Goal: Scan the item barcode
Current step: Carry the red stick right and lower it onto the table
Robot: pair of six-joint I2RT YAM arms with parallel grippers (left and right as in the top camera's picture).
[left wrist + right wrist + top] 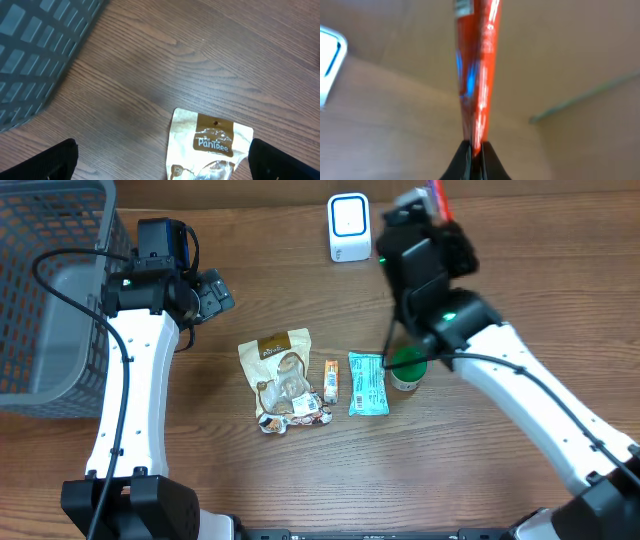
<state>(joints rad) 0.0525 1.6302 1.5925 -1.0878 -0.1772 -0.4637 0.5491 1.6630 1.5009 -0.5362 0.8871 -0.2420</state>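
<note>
The wood (pixel 562 340) beyond the green-lidded can is clear. My right gripper should go on carrying the red packet (pixel 440 200) there until it touches the wood, then let go.
My right gripper (pixel 432 210) is raised at the back of the table, to the right of the white barcode scanner (pixel 349 227). It is shut on a flat red packet (pixel 437 196). In the right wrist view the red packet (pixel 477 65) stands edge-on, pinched at its lower end in the gripper (pixel 475 150), and the scanner (pixel 327 62) shows at the left edge. My left gripper (pixel 212 293) hangs open and holds nothing. Its dark fingertips (pixel 57 161) are spread wide above the top of a tan PanTree pouch (pixel 212 145).
In a row at the table's middle lie the PanTree pouch (pixel 280 375), a small orange bar (pixel 331 380), a teal packet (pixel 367 383) and a green-lidded can (pixel 407 366). A grey mesh basket (pixel 50 290) fills the left side.
</note>
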